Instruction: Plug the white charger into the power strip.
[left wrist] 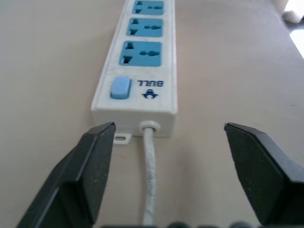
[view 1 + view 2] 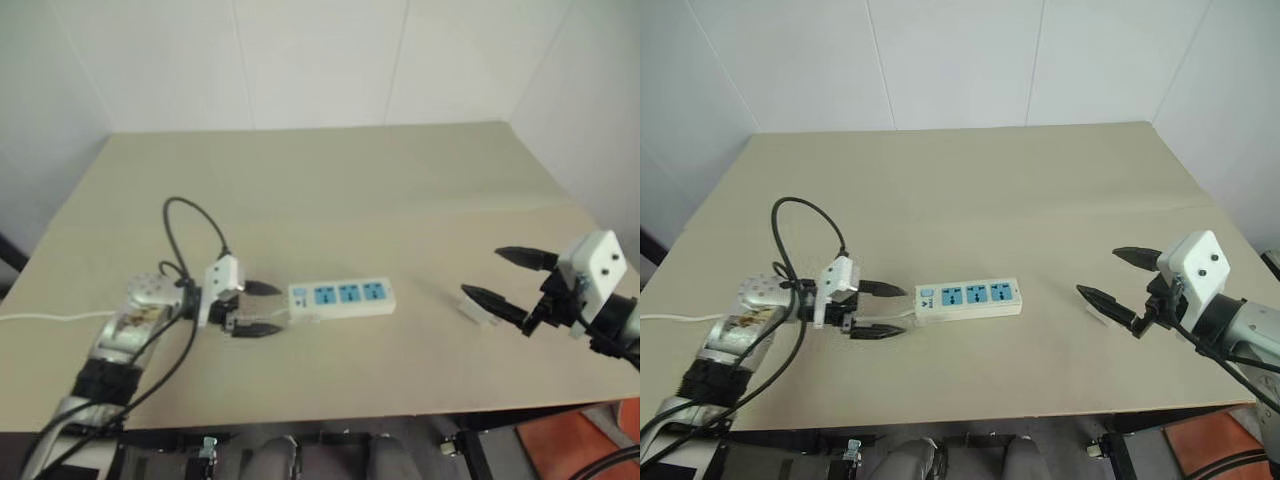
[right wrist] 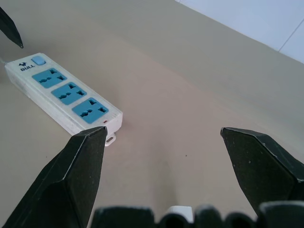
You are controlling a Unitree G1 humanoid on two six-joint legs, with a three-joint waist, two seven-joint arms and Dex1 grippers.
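The thin white cord [image 2: 900, 315] alone lies between my left fingers, so next I move them forward and clamp the power strip's switch end [image 2: 927, 303] before plugging in the charger.
The power strip [image 2: 342, 297] lies flat on the table, a long white bar with three blue sockets and a blue switch at its left end. My left gripper [image 2: 280, 308] is open right at that end. In the left wrist view the strip's thin white cord [image 1: 148, 180] runs out between the two spread fingers, which touch nothing. The white charger [image 2: 478, 308] rests on the table to the right of the strip, partly behind the lower finger of my right gripper [image 2: 480, 272]. That gripper hovers just above it, open and holding nothing.
The tan table [image 2: 330, 180] stretches far back to the white walls. The strip's cord [image 2: 40, 318] trails off the left edge. A black cable [image 2: 190, 215] loops up from my left wrist. The table's front edge runs close below both arms.
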